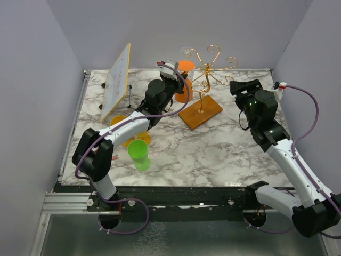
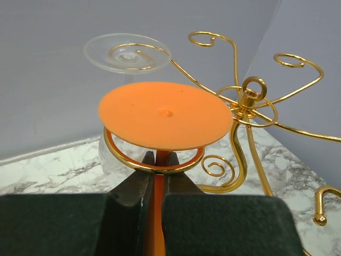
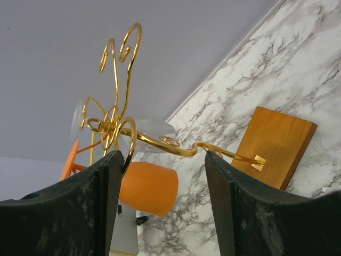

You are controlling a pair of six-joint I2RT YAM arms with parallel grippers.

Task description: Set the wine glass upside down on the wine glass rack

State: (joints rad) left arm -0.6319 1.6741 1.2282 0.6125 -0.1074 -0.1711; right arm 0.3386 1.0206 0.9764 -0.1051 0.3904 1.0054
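Observation:
The wine glass's raised orange foot (image 2: 165, 114) is above the rack's gold loop, and my left gripper's fingers poke into that loop. I should therefore lower the foot onto the loop (image 2: 120, 154) before I open my fingers and back away.
The wine glass rack (image 1: 209, 68) is a gold wire stand on a brown wooden base (image 1: 201, 112) at the back middle. My left gripper (image 1: 177, 76) is shut on the stem of an orange wine glass (image 1: 184, 81) held upside down, foot up. In the left wrist view its stem (image 2: 155, 184) sits between my fingers (image 2: 133, 184) and inside a gold loop (image 2: 120, 157) of the rack, with the round foot (image 2: 166, 114) just above the loop. My right gripper (image 1: 242, 88) is open and empty, right of the rack. In the right wrist view (image 3: 162, 160) the rack (image 3: 160, 141) shows between its jaws.
A clear wine glass (image 2: 128, 52) hangs upside down on another rack arm. A green glass (image 1: 139, 153) stands at the front left, beside a yellow-orange glass (image 1: 128, 133) partly under my left arm. A tilted whiteboard (image 1: 116, 81) stands at the back left. Grey walls enclose the marble table (image 1: 213, 149).

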